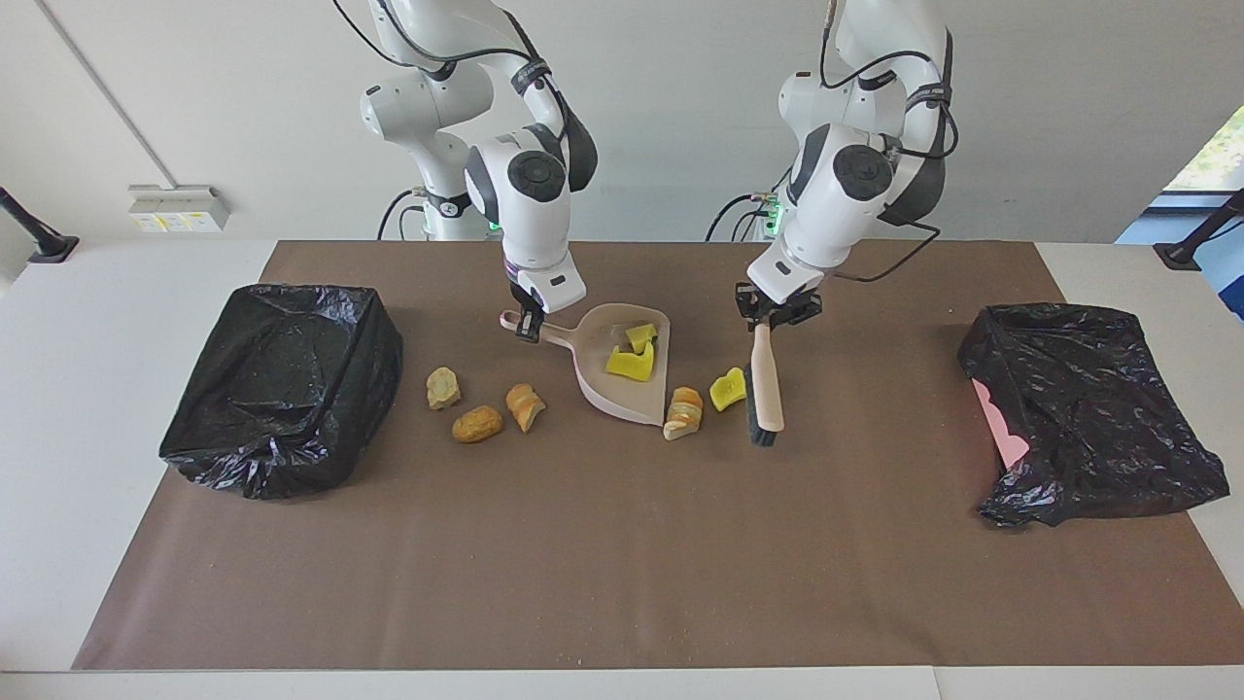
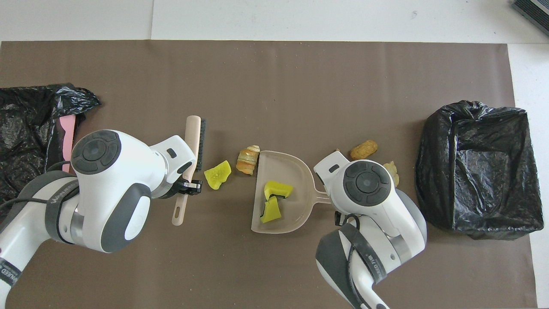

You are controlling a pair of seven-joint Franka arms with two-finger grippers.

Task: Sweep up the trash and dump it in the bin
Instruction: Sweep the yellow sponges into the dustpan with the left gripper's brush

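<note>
My left gripper is to sweep the bread lump and loose yellow chunk into the pan before my right gripper lifts the pan, because both lie outside the pan's edge.
The pink dustpan lies on the brown mat with two yellow trash chunks in it. My right gripper is shut on its handle. At the pan's lip lies a bread lump, with a loose yellow chunk beside it. My left gripper is shut on the beige-handled brush, which hangs head down just beside that chunk, toward the left arm's end. Three brown lumps lie between the pan and the bin.
The black-lined bin stands open at the right arm's end of the mat. A crumpled black bag with something pink showing lies at the left arm's end.
</note>
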